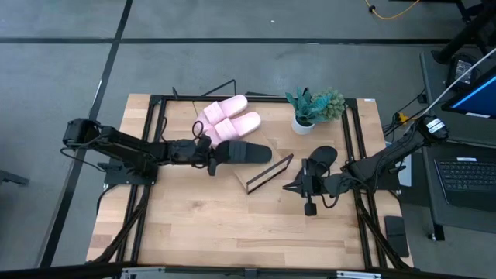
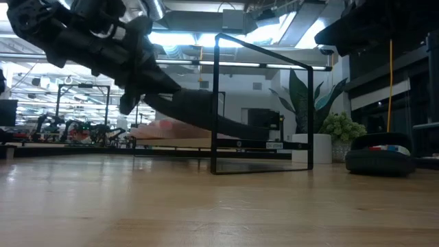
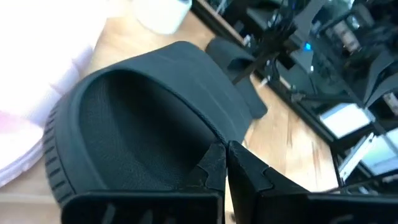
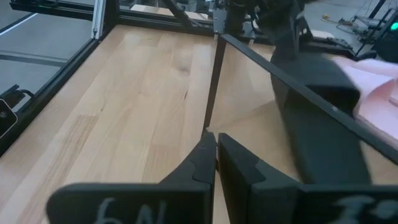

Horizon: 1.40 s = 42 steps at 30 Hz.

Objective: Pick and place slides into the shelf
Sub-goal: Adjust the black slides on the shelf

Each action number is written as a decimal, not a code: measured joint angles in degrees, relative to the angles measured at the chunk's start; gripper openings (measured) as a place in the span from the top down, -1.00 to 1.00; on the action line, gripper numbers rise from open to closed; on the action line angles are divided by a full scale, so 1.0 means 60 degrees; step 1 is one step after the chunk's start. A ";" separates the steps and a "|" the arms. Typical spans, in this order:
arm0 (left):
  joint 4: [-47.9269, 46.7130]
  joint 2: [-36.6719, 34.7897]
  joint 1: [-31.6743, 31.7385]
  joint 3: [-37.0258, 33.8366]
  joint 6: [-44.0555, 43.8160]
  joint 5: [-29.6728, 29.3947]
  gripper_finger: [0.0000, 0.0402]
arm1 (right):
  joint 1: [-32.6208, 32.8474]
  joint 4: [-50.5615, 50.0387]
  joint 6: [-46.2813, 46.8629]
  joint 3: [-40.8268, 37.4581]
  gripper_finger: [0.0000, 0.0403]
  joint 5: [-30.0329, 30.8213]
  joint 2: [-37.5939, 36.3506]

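The black slide (image 1: 249, 153) in my left gripper points crooked to the pale pink slides, so next I turn it parallel to them before lowering it onto the shelf board (image 1: 262, 137).
Two pale pink slides (image 1: 229, 116) lie side by side on the slanted shelf (image 1: 269, 172), soles down on its board. My left gripper (image 1: 211, 155) is shut on a black slide (image 1: 246, 151) just in front of them, above the shelf board. A second black slide (image 1: 322, 157) lies sole-down on the table right of the shelf. Beside it, my right gripper (image 1: 298, 186) hovers shut and touches nothing; in its wrist view the fingers (image 4: 205, 158) stand over bare wood close to the shelf's black wire frame (image 4: 214, 74). My left gripper pinches the edge of the black slide's strap (image 3: 208, 146) between the two fingers. The fingers come nearly level from the table's left and point along the slide. The held end is raised (image 2: 161, 96) and the far end (image 2: 264, 130) slopes down; whether that end rests on the board I cannot tell.
A potted plant in a white pot (image 1: 312, 110) stands at the back right of the shelf. The shelf's tall wire frame (image 2: 215, 103) rises between the two arms. Bare wooden tabletop (image 1: 232, 225) stretches along the near side.
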 joint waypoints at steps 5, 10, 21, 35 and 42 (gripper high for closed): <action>0.0436 -0.0025 -0.0804 0.0000 -0.0079 -0.1636 1.00 | 0.0001 -0.0057 0.0062 0.0000 0.90 0.0000 0.0000; 0.0610 -0.0021 -0.1865 0.0000 -0.0363 -0.3827 1.00 | 0.0003 -0.0058 0.0058 0.0000 0.90 0.0000 0.0000; 0.1607 0.1108 -0.3128 0.0185 -0.1320 -0.6279 1.00 | 0.0003 -0.0055 0.0036 0.0000 0.90 0.0000 0.0000; 0.1724 0.3715 -0.3171 0.2302 -0.0804 -0.8018 1.00 | 0.0002 -0.0135 0.0051 0.0004 0.89 -0.0001 0.0000; 0.2095 0.4501 -0.3422 0.2426 -0.1803 -0.8767 1.00 | 0.0002 -0.0270 0.0011 0.0004 0.89 0.0000 0.0000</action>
